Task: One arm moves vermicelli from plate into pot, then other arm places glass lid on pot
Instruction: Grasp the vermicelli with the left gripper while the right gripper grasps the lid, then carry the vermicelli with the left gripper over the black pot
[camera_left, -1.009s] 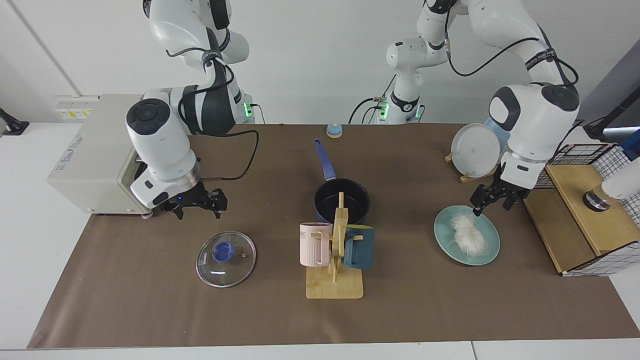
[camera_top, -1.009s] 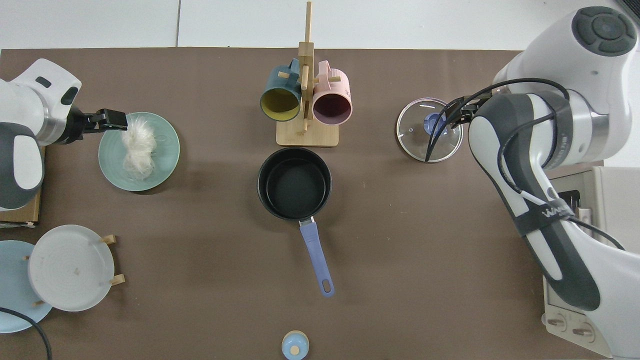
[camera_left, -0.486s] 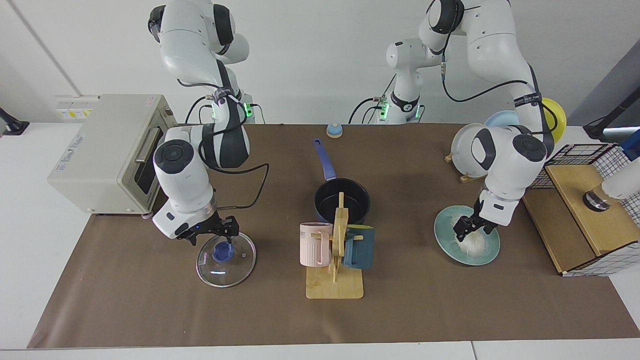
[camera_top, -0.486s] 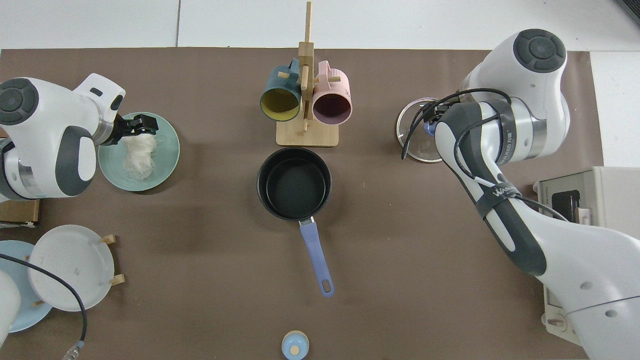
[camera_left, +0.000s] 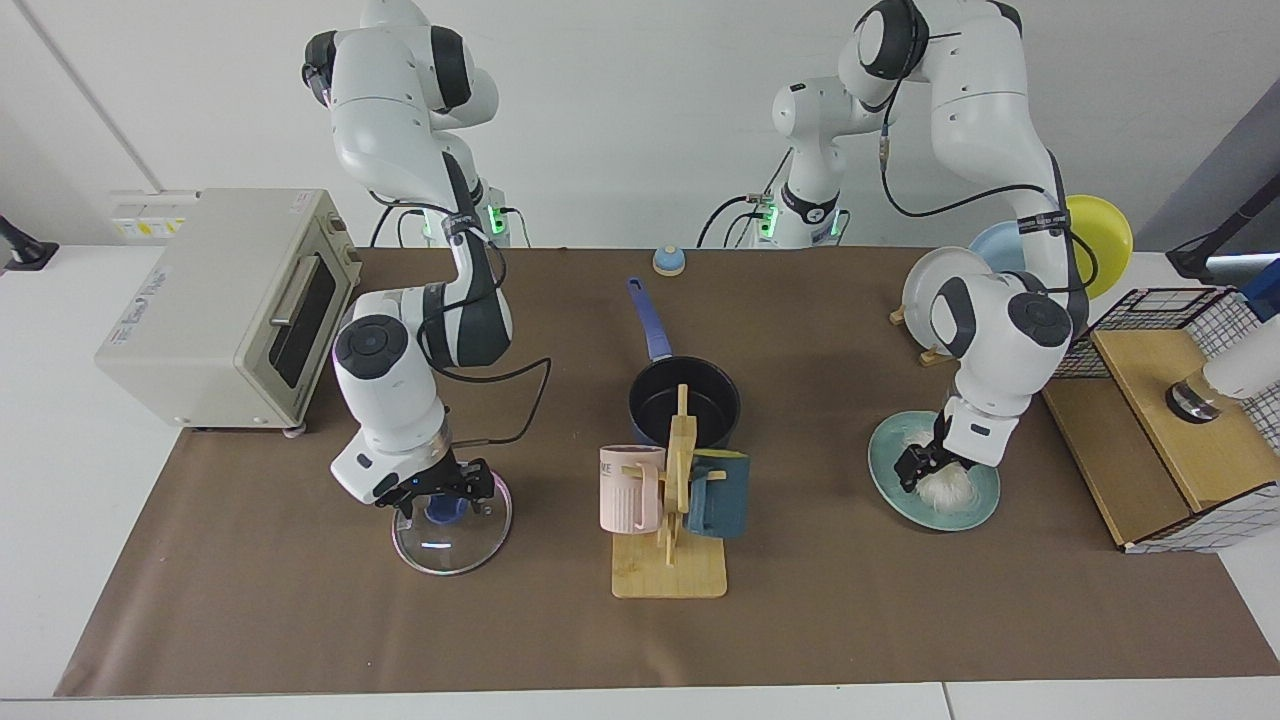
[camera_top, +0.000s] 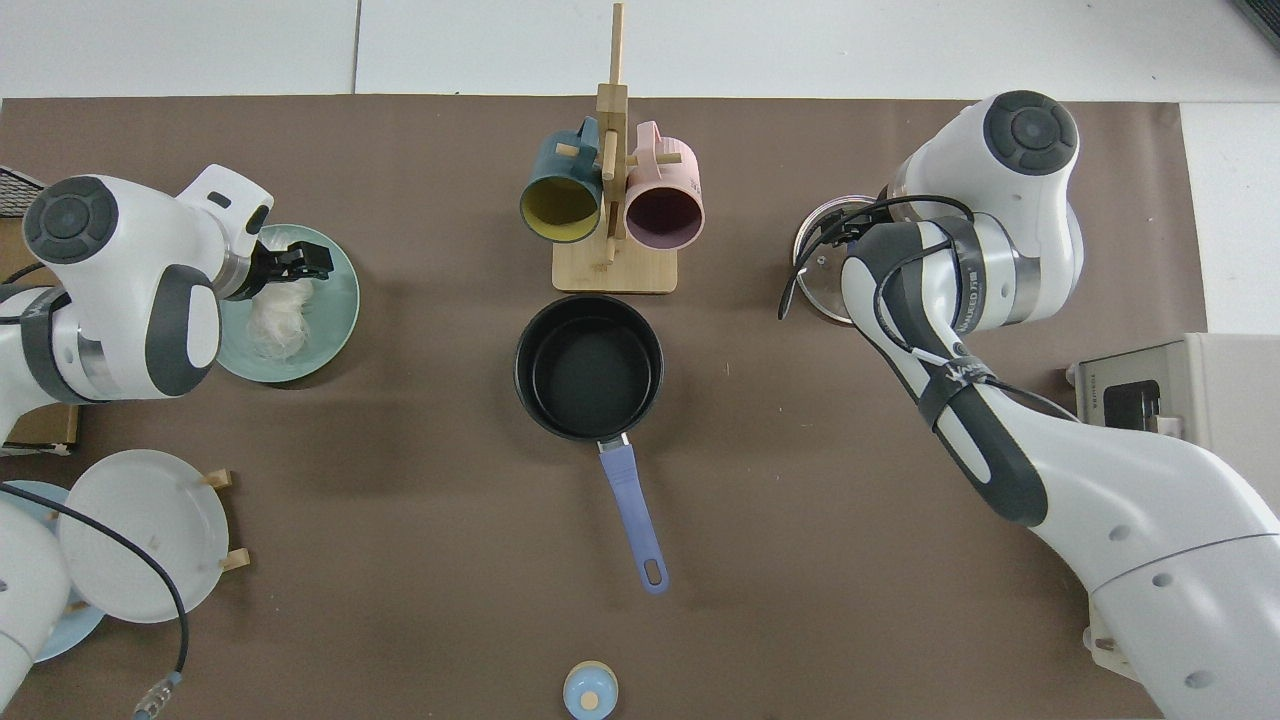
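Note:
The pieces of vermicelli lie together in one compact round clump (camera_left: 955, 485), so the vermicelli (camera_left: 947, 490) will leave the light-teal plate all at once when the robot lifts it.
The vermicelli (camera_left: 947, 489) (camera_top: 275, 320) lies as a white clump on the light-teal plate (camera_left: 978, 508) (camera_top: 338, 310). My left gripper (camera_left: 922, 468) (camera_top: 300, 262) is down on the clump's near side, open, its fingers at the strands. The dark-blue pot (camera_left: 700, 400) (camera_top: 590, 365) stands at mid-table with nothing inside, handle pointing toward the robots. The glass lid (camera_left: 450, 545) (camera_top: 815, 270) lies flat on the mat. My right gripper (camera_left: 442, 492) is low over it, open, fingers spread on either side of the blue knob (camera_left: 440, 511). In the top view the arm hides that gripper.
A wooden mug rack (camera_left: 670, 570) with a pink and a teal mug stands just in front of the pot. A toaster oven (camera_left: 220, 300) sits behind the right arm. Upright plates (camera_left: 950, 300) and a wooden box (camera_left: 1160, 430) flank the left arm.
Both arms came down. The left gripper moved from the plate's edge onto the vermicelli. The right gripper travelled from beside the oven to the lid's knob.

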